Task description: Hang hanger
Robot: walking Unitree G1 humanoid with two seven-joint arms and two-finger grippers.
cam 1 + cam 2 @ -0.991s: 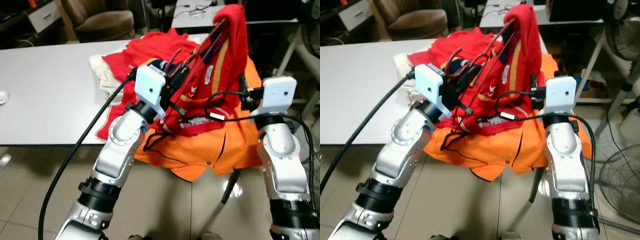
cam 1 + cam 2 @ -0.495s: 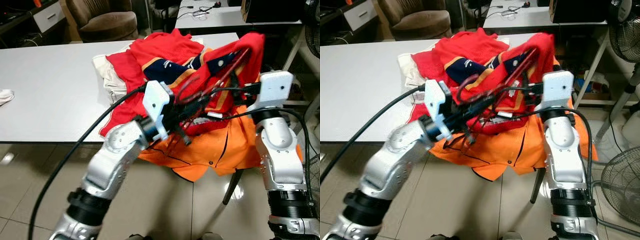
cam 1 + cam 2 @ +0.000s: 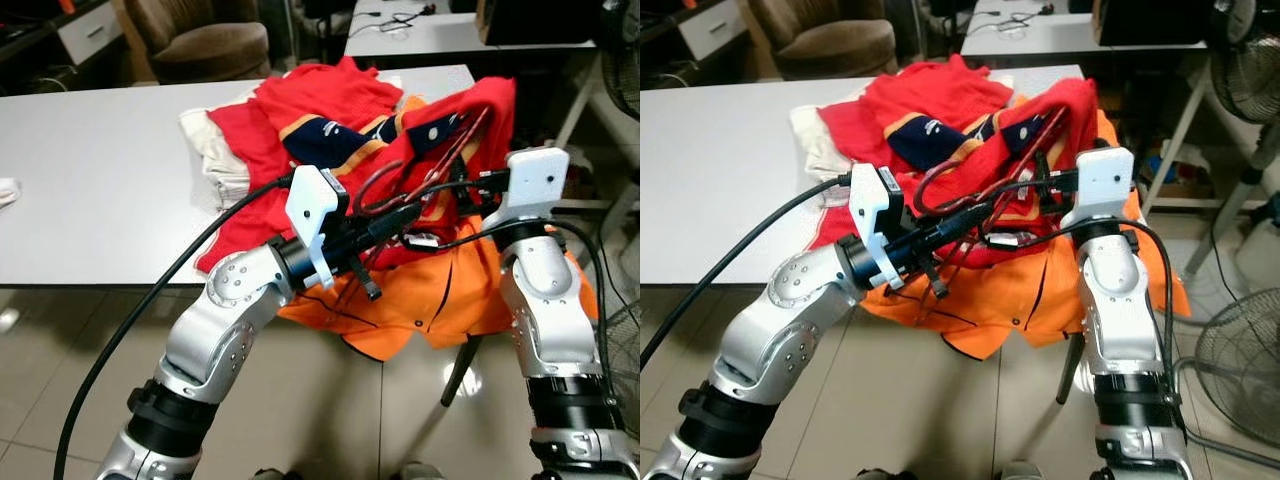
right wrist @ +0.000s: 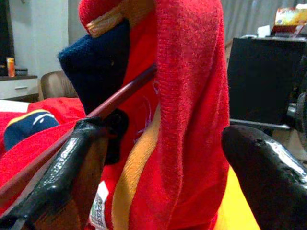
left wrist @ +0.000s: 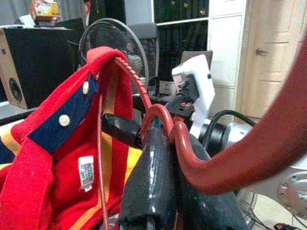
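I expect the red shirt (image 3: 500, 105) to slip off when my right gripper pulls, because it hangs loosely over the end of the hanger's arm (image 3: 482, 122).
A dark red hanger (image 3: 452, 150) carries a red shirt (image 3: 488, 112) with a navy collar and orange trim. It hangs tilted in front of me, above the table's right end. My left gripper (image 3: 403, 216) is shut on the hanger at the base of its hook (image 5: 165, 120). The hook curves over the black fingers (image 5: 153, 172). My right gripper (image 4: 168, 158) is open just to the right, with the shirt's shoulder fabric (image 4: 187, 96) and a hanger bar (image 4: 120, 98) between its spread fingers.
A white table (image 3: 100, 150) holds a pile of red clothes (image 3: 325, 95) and a white cloth (image 3: 215, 150). An orange garment (image 3: 440, 300) droops over its right front corner. A floor fan (image 3: 1240, 370) stands at the right, and a brown armchair (image 3: 200, 40) sits beyond the table.
The hanger and shirt have come down from upright and high to low and tilted right. My left arm has swung right and down with it, and the right gripper has moved in beside the shirt.
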